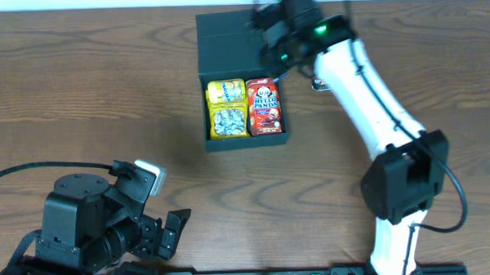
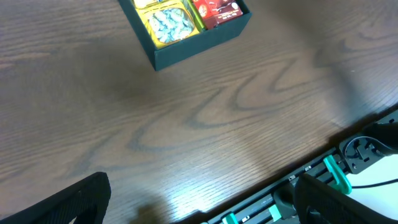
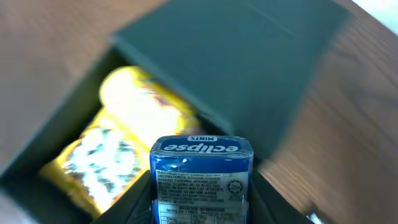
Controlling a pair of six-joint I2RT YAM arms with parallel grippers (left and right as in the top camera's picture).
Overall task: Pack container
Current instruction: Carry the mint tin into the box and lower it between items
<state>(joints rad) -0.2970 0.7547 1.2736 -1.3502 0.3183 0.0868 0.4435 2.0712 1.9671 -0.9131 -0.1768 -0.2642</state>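
The lid (image 1: 224, 42) lies back out of the way of the yellow snack packs, so the robot's right gripper keeps moving the blue tin until it sits on the packs (image 1: 229, 118).
The dark teal container (image 1: 221, 143) stands open at the table's far middle, its flap lid (image 1: 224, 42) laid back. Inside are two yellow snack packs (image 1: 226, 108) on the left and a red Hello Panda box (image 1: 264, 107) on the right. My right gripper (image 1: 276, 40) hovers over the lid's right edge, shut on a blue Eclipse mints tin (image 3: 200, 177). The right wrist view shows the lid (image 3: 249, 56) and the yellow packs (image 3: 134, 118) below the tin. My left gripper (image 2: 199, 199) is open and empty near the table's front edge, far from the container (image 2: 199, 46).
A black rail with teal clips (image 2: 323, 177) runs along the table's front edge. The white right arm (image 1: 366, 84) stretches from the front right to the container.
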